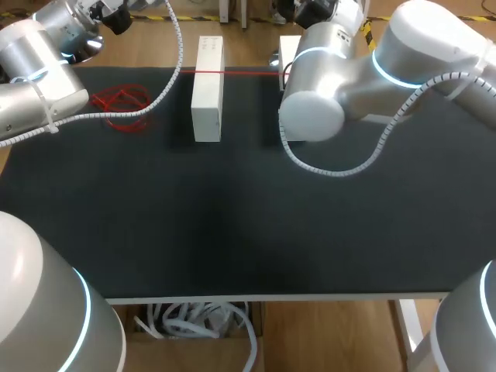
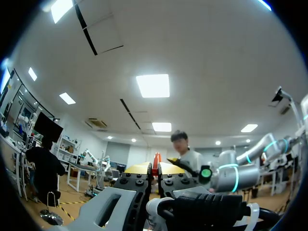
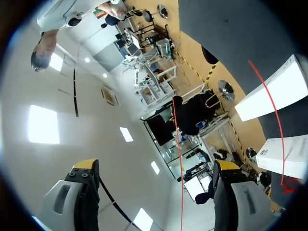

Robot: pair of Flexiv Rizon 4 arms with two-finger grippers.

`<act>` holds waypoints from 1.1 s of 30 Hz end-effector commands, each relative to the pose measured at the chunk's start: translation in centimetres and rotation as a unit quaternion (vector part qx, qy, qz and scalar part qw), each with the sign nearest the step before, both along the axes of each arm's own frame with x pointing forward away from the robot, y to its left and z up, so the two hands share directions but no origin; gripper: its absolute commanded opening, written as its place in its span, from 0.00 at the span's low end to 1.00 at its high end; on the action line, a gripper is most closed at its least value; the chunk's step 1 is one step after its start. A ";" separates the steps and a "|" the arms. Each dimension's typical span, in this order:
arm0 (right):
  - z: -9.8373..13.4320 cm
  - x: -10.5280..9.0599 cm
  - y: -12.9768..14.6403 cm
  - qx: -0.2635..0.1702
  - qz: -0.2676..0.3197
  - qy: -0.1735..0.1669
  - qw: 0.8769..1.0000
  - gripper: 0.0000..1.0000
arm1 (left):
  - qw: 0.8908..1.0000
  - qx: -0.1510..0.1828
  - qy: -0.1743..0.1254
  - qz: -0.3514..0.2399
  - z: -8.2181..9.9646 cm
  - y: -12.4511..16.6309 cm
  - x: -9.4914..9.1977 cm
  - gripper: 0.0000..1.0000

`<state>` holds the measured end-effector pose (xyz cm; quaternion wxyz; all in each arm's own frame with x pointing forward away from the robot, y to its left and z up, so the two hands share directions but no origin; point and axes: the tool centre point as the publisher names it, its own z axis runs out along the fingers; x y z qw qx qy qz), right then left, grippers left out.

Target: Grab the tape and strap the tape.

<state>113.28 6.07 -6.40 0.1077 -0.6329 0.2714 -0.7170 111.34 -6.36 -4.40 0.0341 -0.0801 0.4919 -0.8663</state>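
My right gripper will have the red cord (image 3: 181,168) bow in a wide arc when I bring the cord's ends together, because the piece of cord (image 3: 175,113) between its fingers sticks out straight.
A thin red cord (image 1: 232,72) runs taut across the tops of two white boxes at the table's far side. More of it lies in a loose tangle (image 1: 122,106) on the black mat near my left arm. In the left wrist view my left gripper (image 2: 155,168) points up off the table, its yellow tips shut with a sliver of red cord (image 2: 156,160) between them. My right gripper (image 3: 155,168) is open wide, and a strand of red cord (image 3: 178,144) passes between its fingers without touching them. Neither gripper shows in the head view.
The upright white box (image 1: 207,89) stands left of centre at the back; the second box (image 1: 289,48) is mostly hidden behind my right arm's elbow (image 1: 314,108). The black mat (image 1: 232,217) covers the table up to its front edge.
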 end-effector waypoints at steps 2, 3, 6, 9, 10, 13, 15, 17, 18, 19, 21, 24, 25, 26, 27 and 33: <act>0.3 -0.1 -0.1 0.041 0.114 0.186 0.975 1.00 | 1.000 0.000 0.000 0.002 0.0 -0.1 -0.1 0.00; 0.3 -0.1 -0.1 0.041 0.114 0.186 0.975 1.00 | 1.000 0.000 0.000 0.002 0.0 -0.1 -0.1 0.00; 0.3 -0.1 -0.1 0.041 0.114 0.186 0.975 1.00 | 1.000 0.000 0.000 0.002 0.0 -0.1 -0.1 0.00; 0.5 -0.1 0.2 0.050 0.126 0.186 0.973 1.00 | 1.000 0.000 0.000 0.002 0.0 -0.1 -0.1 0.00; 0.6 -0.1 0.3 0.056 0.127 0.190 0.972 1.00 | 1.000 0.000 0.000 0.002 0.0 -0.1 -0.1 0.00; 0.9 0.0 0.3 0.069 0.139 0.203 0.967 1.00 | 1.000 0.000 0.000 0.002 0.0 -0.1 -0.1 0.00; 0.9 0.0 0.2 0.072 0.148 0.212 0.963 1.00 | 1.000 0.000 0.000 0.002 0.0 -0.1 -0.1 0.00; 1.0 -0.2 0.0 0.079 0.150 0.220 0.961 1.00 | 1.000 0.000 0.000 0.002 0.0 -0.1 -0.1 0.00; 1.0 -0.2 -0.1 0.082 0.152 0.225 0.959 1.00 | 1.000 0.000 0.000 0.002 0.0 -0.1 -0.1 0.00; 1.1 -0.2 -0.2 0.093 0.152 0.232 0.956 1.00 | 1.000 0.000 0.000 0.002 0.0 -0.1 -0.1 0.00; 1.1 -0.2 -0.4 0.087 0.160 0.240 0.954 1.00 | 1.000 0.000 0.000 0.002 0.0 -0.1 -0.1 0.00; 1.4 -0.1 -0.4 0.082 0.176 0.246 0.950 1.00 | 1.000 0.000 0.000 0.002 0.0 -0.1 -0.1 0.00; 1.5 -0.1 -0.4 0.089 0.180 0.248 0.948 1.00 | 1.000 0.000 0.000 0.002 0.0 -0.1 -0.1 0.00; 1.6 0.0 -0.4 0.105 0.189 0.254 0.943 1.00 | 1.000 0.000 0.000 0.002 0.0 -0.1 -0.1 0.00; 1.7 0.1 -0.3 0.111 0.203 0.256 0.939 1.00 | 1.000 0.000 0.000 0.002 0.0 -0.1 -0.1 0.00; 1.9 0.4 0.0 0.131 0.241 0.265 0.925 1.00 | 1.000 0.000 0.000 0.002 0.0 -0.1 -0.1 0.00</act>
